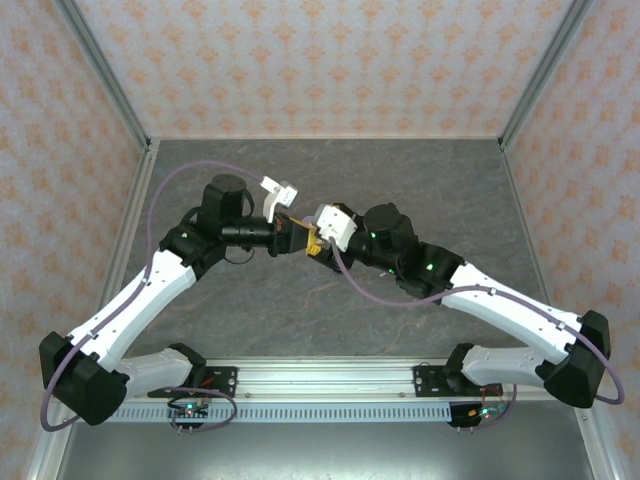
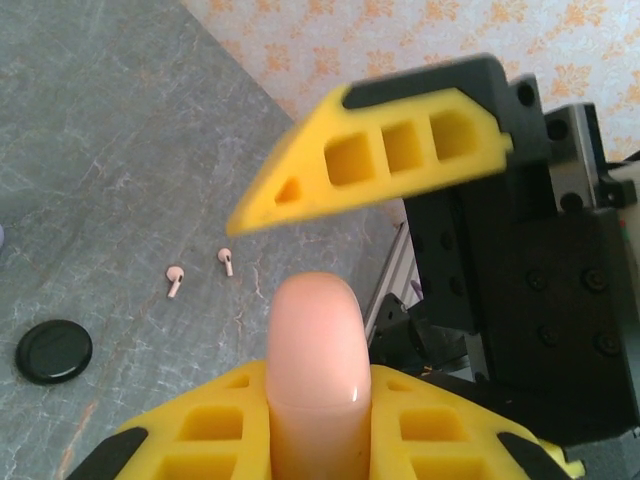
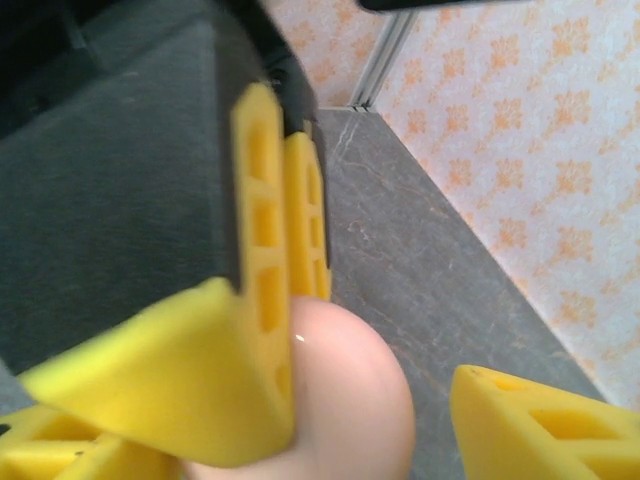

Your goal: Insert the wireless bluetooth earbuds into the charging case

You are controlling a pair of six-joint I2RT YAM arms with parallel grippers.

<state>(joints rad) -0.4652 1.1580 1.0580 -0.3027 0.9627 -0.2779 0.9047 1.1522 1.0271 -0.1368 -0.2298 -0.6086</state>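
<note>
My right gripper should move back and turn toward the case's loose end [image 2: 317, 302], because my left gripper's finger [image 3: 185, 375] is between the charging case and my right gripper's finger.
The charging case [image 2: 315, 360] is a smooth pale pink capsule with a thin seam round it. My left gripper [image 2: 316, 410] is shut on it, a yellow finger pressed to each side. Both arms meet above the middle of the table, left gripper [image 1: 294, 236] facing right gripper [image 1: 319, 243]. In the right wrist view the case [image 3: 360, 400] sits between the left gripper's upright fingers [image 3: 268, 240]. My right gripper [image 3: 370, 385] is open around it, one finger [image 3: 545, 425] well apart from the case. Two pale pink earbuds [image 2: 175, 281] [image 2: 226, 261] lie loose on the table below.
A black round puck [image 2: 54, 351] lies on the grey table [image 1: 420, 180] near the earbuds. One finger of the right gripper [image 2: 380, 150] hangs just above the case in the left wrist view. Patterned walls enclose the table on three sides.
</note>
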